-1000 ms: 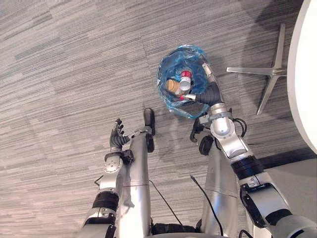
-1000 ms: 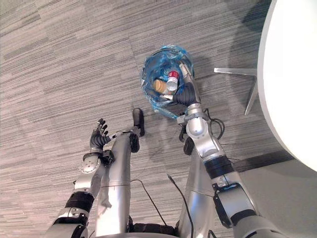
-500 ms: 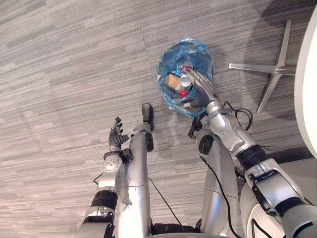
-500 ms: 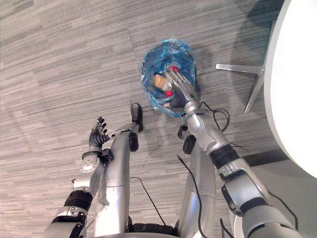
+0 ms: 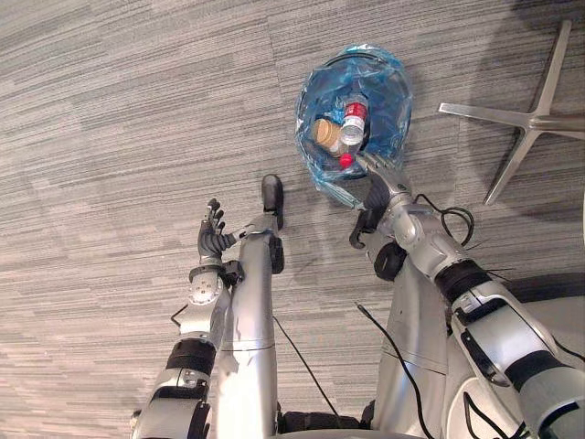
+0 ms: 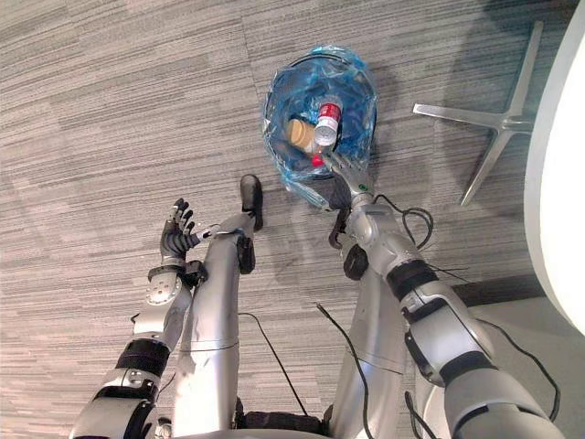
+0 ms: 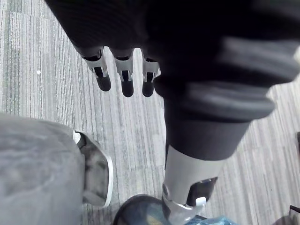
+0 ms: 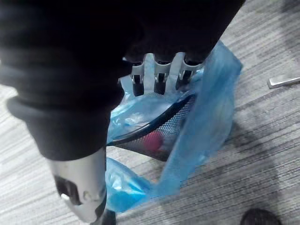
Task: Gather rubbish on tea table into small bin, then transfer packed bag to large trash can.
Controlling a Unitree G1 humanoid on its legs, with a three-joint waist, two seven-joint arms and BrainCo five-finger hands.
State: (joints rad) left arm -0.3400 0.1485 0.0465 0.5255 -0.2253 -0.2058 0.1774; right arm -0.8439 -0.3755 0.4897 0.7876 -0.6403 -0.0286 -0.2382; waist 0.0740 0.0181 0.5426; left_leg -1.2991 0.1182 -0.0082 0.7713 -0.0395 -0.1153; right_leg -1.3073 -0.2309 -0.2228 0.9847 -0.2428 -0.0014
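Note:
I expect the bag (image 5: 390, 105) to slide free and leave the bin standing when I lift it, because the blue plastic bag's edge (image 5: 336, 190) hangs loosely over the bin's rim.
A small black mesh bin (image 8: 171, 123) lined with a blue plastic bag (image 5: 388, 82) stands on the grey carpet in front of me. Inside lie a clear bottle with a red label (image 5: 354, 119), a round tan piece (image 5: 322, 133) and a small red item (image 5: 345, 160). My right hand (image 5: 382, 183) hovers at the bin's near rim, open, its straight fingers (image 8: 159, 77) reaching over the bag's edge and holding nothing. My left hand (image 5: 212, 242) hangs over bare carpet to the left, open and empty, its fingers (image 7: 124, 75) relaxed.
A silver star-shaped table base (image 5: 526, 114) lies on the carpet to the right of the bin. The curved edge of a white table (image 6: 562, 210) runs along the far right. Carpet stretches wide to the left and beyond the bin.
My right hand has come down from over the rubbish to the bin's near rim. The camera has shifted a little. The left hand has stayed put.

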